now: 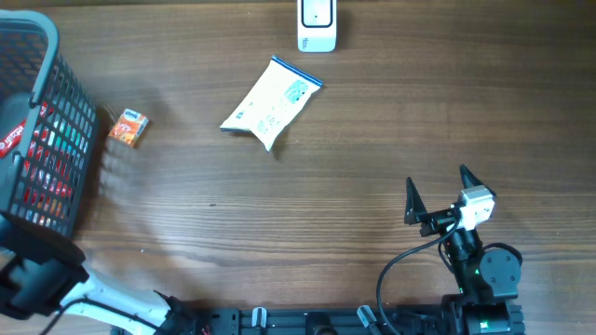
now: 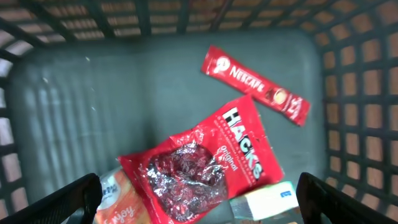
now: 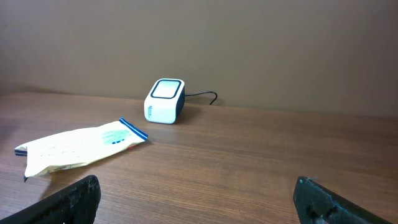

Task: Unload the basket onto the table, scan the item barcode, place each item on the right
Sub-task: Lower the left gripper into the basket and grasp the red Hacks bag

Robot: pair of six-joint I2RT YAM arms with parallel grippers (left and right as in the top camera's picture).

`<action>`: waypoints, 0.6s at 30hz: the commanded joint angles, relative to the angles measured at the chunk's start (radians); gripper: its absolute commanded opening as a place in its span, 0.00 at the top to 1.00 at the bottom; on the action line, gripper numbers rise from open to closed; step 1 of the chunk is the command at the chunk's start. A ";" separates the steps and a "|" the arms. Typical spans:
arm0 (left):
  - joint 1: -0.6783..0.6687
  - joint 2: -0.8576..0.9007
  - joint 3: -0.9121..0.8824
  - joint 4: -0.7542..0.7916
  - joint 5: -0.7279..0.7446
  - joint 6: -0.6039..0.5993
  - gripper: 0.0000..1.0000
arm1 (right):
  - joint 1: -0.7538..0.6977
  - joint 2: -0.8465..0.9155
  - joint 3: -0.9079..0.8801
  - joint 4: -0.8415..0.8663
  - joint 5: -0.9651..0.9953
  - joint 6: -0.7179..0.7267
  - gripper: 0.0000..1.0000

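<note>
My left gripper is going down toward the red Hacks bag [image 2: 233, 146], which lies over the orange packet. It should keep going down until its open fingers are on both sides of the bag's dark middle [image 2: 188, 177].
The white barcode scanner [image 1: 317, 26] stands at the table's far edge, also in the right wrist view as the scanner [image 3: 165, 101]. A white pouch [image 1: 272, 102] lies flat in front of it, and a small orange box [image 1: 128, 127] sits near the basket. My left gripper [image 2: 199, 208] hangs open inside the black basket [image 1: 56, 84], above a red Hacks bag [image 2: 205, 162], a Nescafe stick [image 2: 255, 84], an orange packet [image 2: 118, 199] and a white box [image 2: 264, 200]. It holds nothing. My right gripper [image 1: 437, 177] is open and empty at the near right, far from the pouch [image 3: 81, 144].
The basket's mesh walls [image 2: 360, 93] surround the left gripper on all sides. The scanner's cable [image 3: 202, 96] runs off behind it. Bare wood table [image 1: 326, 214] lies between the right gripper and the pouch.
</note>
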 commanded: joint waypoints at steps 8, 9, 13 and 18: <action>-0.010 0.219 -0.006 -0.085 0.097 0.007 0.20 | -0.004 0.001 -0.001 0.003 0.011 -0.012 0.00; -0.010 0.224 -0.006 -0.088 0.118 0.023 0.20 | -0.004 0.001 -0.001 0.003 0.011 -0.012 0.00; -0.010 0.239 -0.006 -0.104 0.185 0.048 0.11 | -0.004 0.001 -0.001 0.003 0.011 -0.012 0.00; -0.010 0.240 -0.007 -0.140 0.188 0.048 0.06 | -0.004 0.001 -0.001 0.003 0.011 -0.012 0.00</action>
